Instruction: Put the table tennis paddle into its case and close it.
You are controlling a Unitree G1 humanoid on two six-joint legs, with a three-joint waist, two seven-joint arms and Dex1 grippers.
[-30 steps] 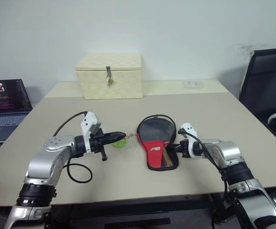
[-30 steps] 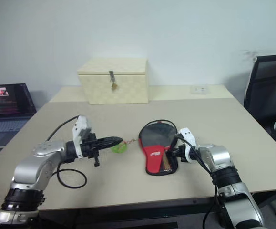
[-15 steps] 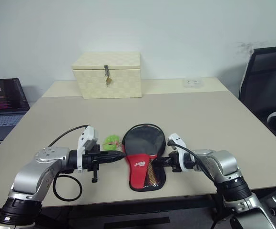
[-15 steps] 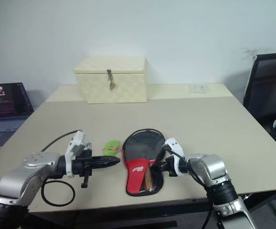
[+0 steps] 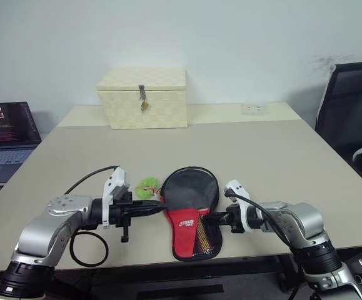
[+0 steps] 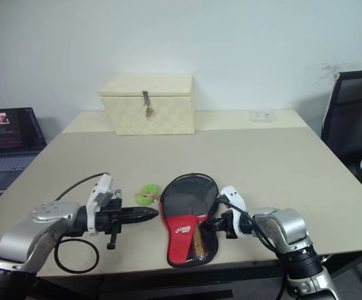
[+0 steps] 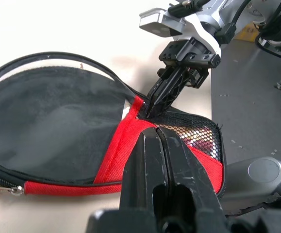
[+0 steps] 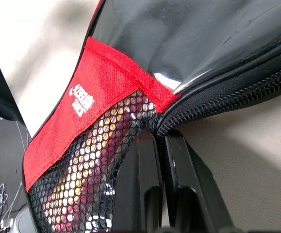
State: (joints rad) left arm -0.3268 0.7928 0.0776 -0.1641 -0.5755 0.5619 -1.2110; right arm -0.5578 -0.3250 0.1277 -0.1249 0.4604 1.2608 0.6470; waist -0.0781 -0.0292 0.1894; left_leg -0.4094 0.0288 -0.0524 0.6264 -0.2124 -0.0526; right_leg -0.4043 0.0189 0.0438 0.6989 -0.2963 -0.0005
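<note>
With the zip's green charm (image 5: 147, 187) across the case from my right gripper, my left gripper should draw the charm (image 6: 147, 194) around while my right gripper steadies the case.
The case (image 5: 190, 209) lies flat near the table's front edge, its round black part farther from me and its red mesh-pocket part nearer. Through the mesh (image 8: 96, 160) I see the table tennis paddle's light handle with red stripes; its blade is hidden inside. A green charm (image 5: 146, 185) lies just left of the case. My right gripper (image 5: 211, 219) is shut on the case's right zip edge (image 8: 189, 109), where red meets black. My left gripper (image 5: 160, 204) is shut and holds nothing, with its tip over the case's left edge by the red band (image 7: 116, 150).
A cream woven box (image 5: 143, 97) with a metal latch stands at the table's (image 5: 281, 156) far side. An open laptop (image 5: 5, 134) sits off to the left and a black office chair (image 5: 349, 106) to the right. A small white socket (image 5: 254, 109) lies at the back.
Both grippers have drawn back toward me, and the case and charm have come with them, nearer the front edge and slightly left. Over the last half second my right gripper and the case have moved only a little nearer the front edge.
</note>
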